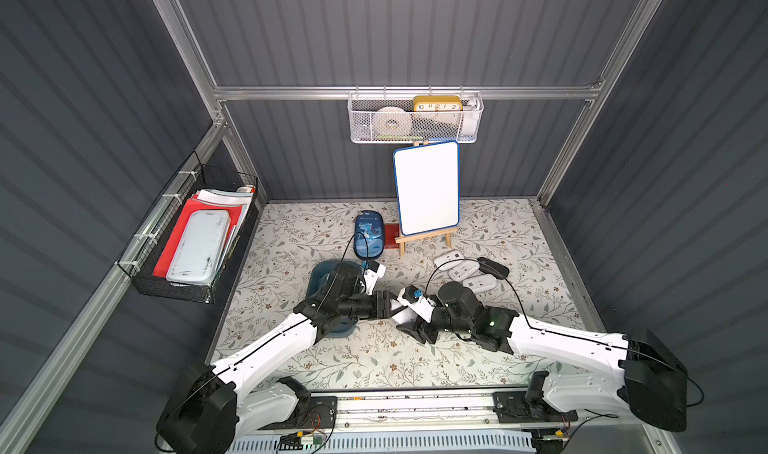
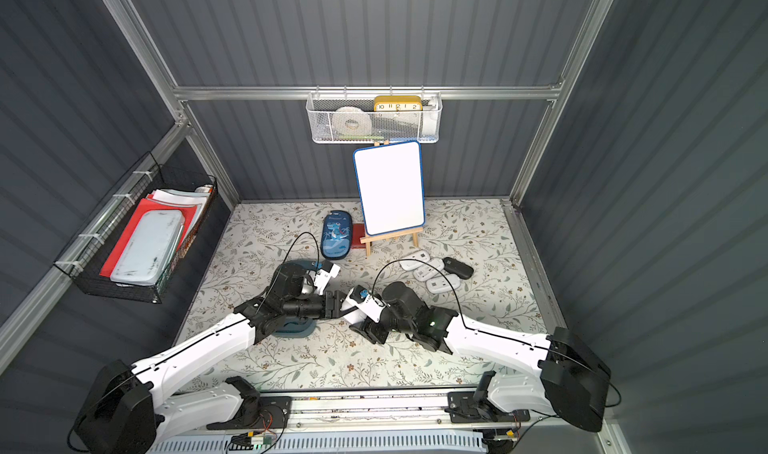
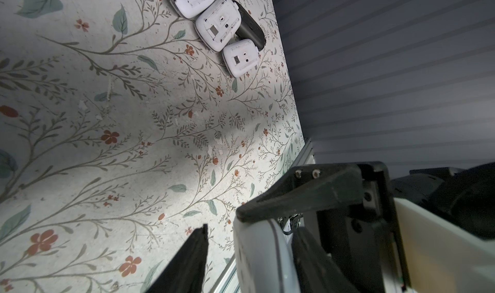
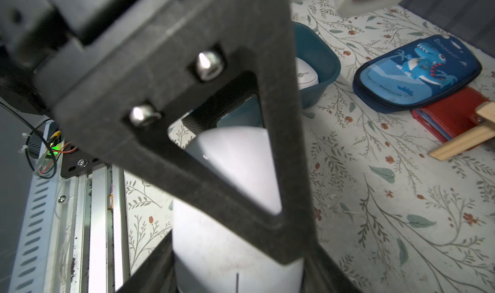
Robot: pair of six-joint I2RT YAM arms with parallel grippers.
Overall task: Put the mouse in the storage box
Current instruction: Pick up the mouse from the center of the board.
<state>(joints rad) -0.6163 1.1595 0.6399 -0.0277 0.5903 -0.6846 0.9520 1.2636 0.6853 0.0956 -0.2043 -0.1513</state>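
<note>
The storage box [image 1: 342, 327] is on my left gripper's side, so my left gripper should close on the mouse [image 1: 402, 314] first. Then my right gripper should open and move back.
A white mouse [image 1: 402, 314] [image 2: 352, 315] hangs above the middle of the table, between the two grippers. My right gripper [image 4: 238, 273] [image 1: 409, 325] is shut on it, a finger pressing each side of the mouse [image 4: 235, 251]. My left gripper [image 3: 251, 228] [image 1: 384, 304] reaches in from the other side with its jaws around the mouse [image 3: 259, 256]. One finger [image 3: 198, 251] still stands a little clear of it. The teal storage box [image 1: 321, 274] [image 2: 300, 262] [image 4: 321, 53] lies under the left arm, largely hidden. A white mouse [image 4: 306, 74] lies inside it.
Three white mice [image 1: 463, 270] [image 3: 217, 23] and a black one [image 1: 492, 267] lie upside down at the right. A dinosaur pencil case [image 1: 368, 234], a red wallet [image 1: 390, 236] and a whiteboard on an easel [image 1: 426, 188] stand at the back. Wire baskets [image 1: 415, 119] [image 1: 195, 240] hang on the walls.
</note>
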